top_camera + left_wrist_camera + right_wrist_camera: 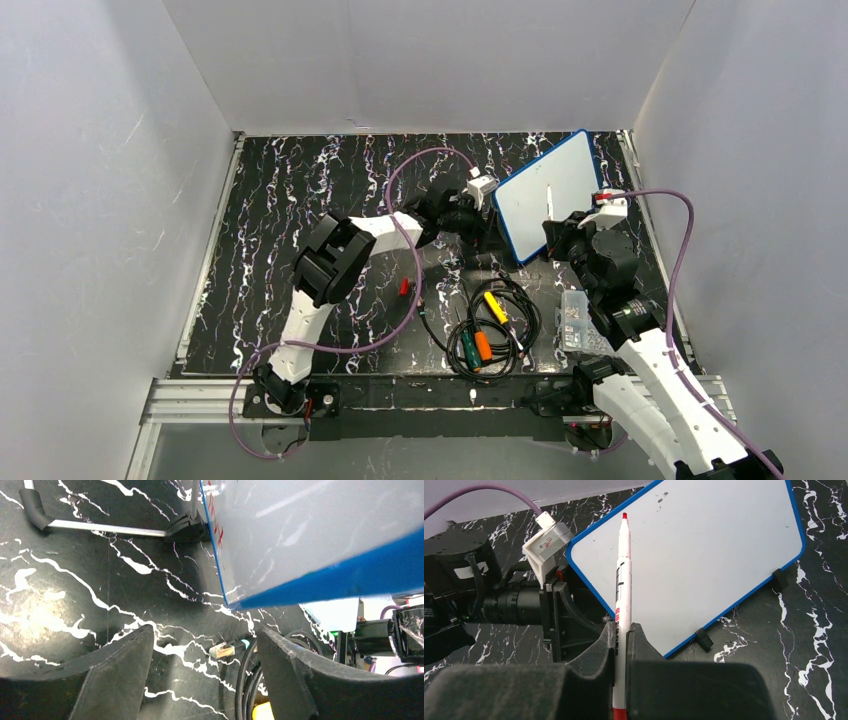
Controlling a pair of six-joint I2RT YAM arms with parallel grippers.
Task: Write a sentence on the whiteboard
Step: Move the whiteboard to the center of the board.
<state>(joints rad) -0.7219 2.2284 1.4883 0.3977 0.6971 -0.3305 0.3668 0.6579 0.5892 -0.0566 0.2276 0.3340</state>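
Observation:
The whiteboard sits askew with my left gripper at its side edge (593, 590), so that gripper should move round to the black foot (704, 639) and pull the whiteboard straight.
The whiteboard (547, 190), white with a blue rim, stands tilted at the back right of the table. Its face (704, 555) shows no lettering in the right wrist view. In the left wrist view, red strokes of the sentence (216, 527) run along the whiteboard's (310, 530) edge, too oblique to read. My right gripper (621, 630) (556, 232) is shut on a white marker (623, 575), whose red tip lies over the board's upper left area. At the board's left corner my left gripper (204, 635) (488, 222) is open, with nothing between its fingers (120, 670).
A coil of black cables (495, 320) lies at front centre with yellow (494, 305), orange (483, 345) and green (468, 350) tools. A clear screw box (574, 320) sits beside my right arm. A network plug (225, 650) lies under my left gripper. White walls enclose the table.

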